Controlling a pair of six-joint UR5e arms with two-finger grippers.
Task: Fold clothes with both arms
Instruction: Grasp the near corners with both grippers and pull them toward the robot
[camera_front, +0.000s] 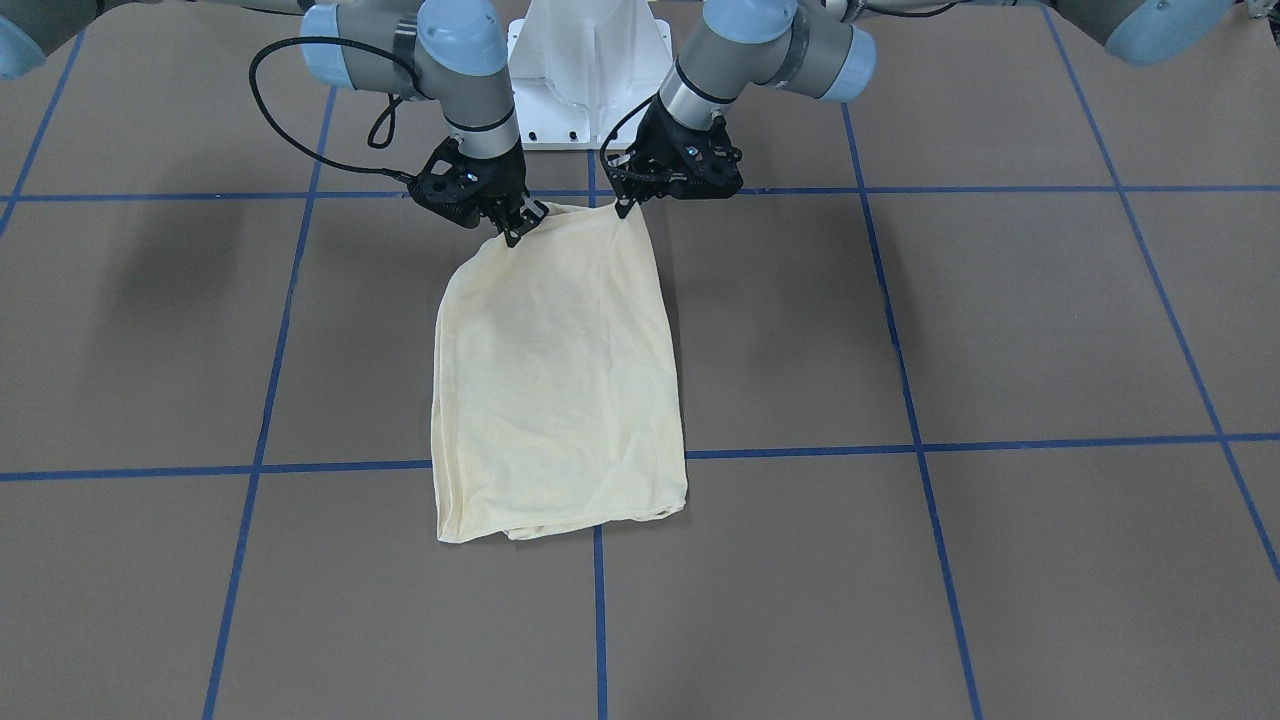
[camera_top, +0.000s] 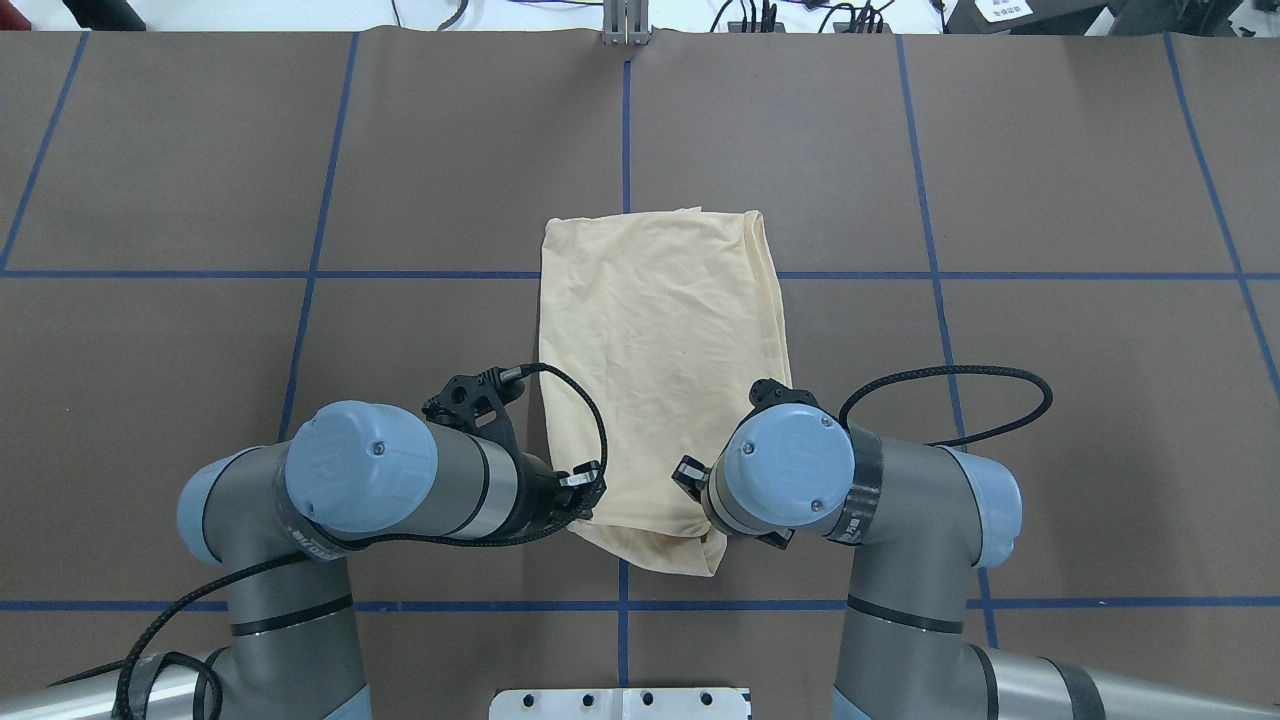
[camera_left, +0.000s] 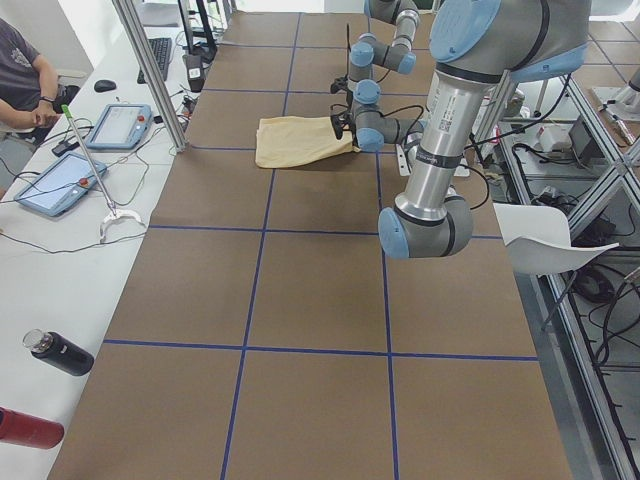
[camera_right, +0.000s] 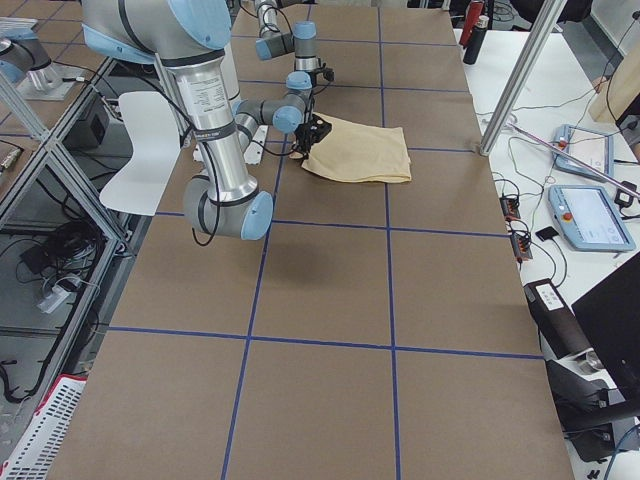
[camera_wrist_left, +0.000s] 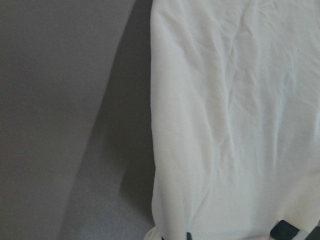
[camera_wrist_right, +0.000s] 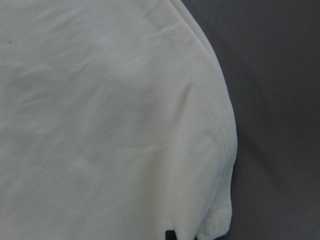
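Observation:
With the cloth's near corners held close to the white pedestal base, my left gripper and my right gripper should pull them a bit further back next; it's too early to carry them forward over the cloth.
The clothes are one pale cream-yellow shirt (camera_front: 560, 380), folded into a long strip on the brown table (camera_top: 660, 340). It reaches away from the robot base. The strip's two corners nearest the base are raised a little off the table. My left gripper (camera_front: 625, 207) is shut on one of these corners. My right gripper (camera_front: 518, 228) is shut on the other. In the overhead view the arms' wrists hide both fingertips. Each wrist view is partly filled with fabric (camera_wrist_left: 230, 125) (camera_wrist_right: 100, 125) and partly with table, with a hemmed edge on the right wrist's side. No print shows.
The white pedestal base (camera_front: 590, 80) stands just behind the grippers. Blue tape lines (camera_front: 800, 452) grid the brown table. Beside the table's far side is a bench with tablets (camera_left: 60, 180), a metal pole (camera_left: 150, 70), bottles (camera_left: 60, 352) and a seated person (camera_left: 25, 75).

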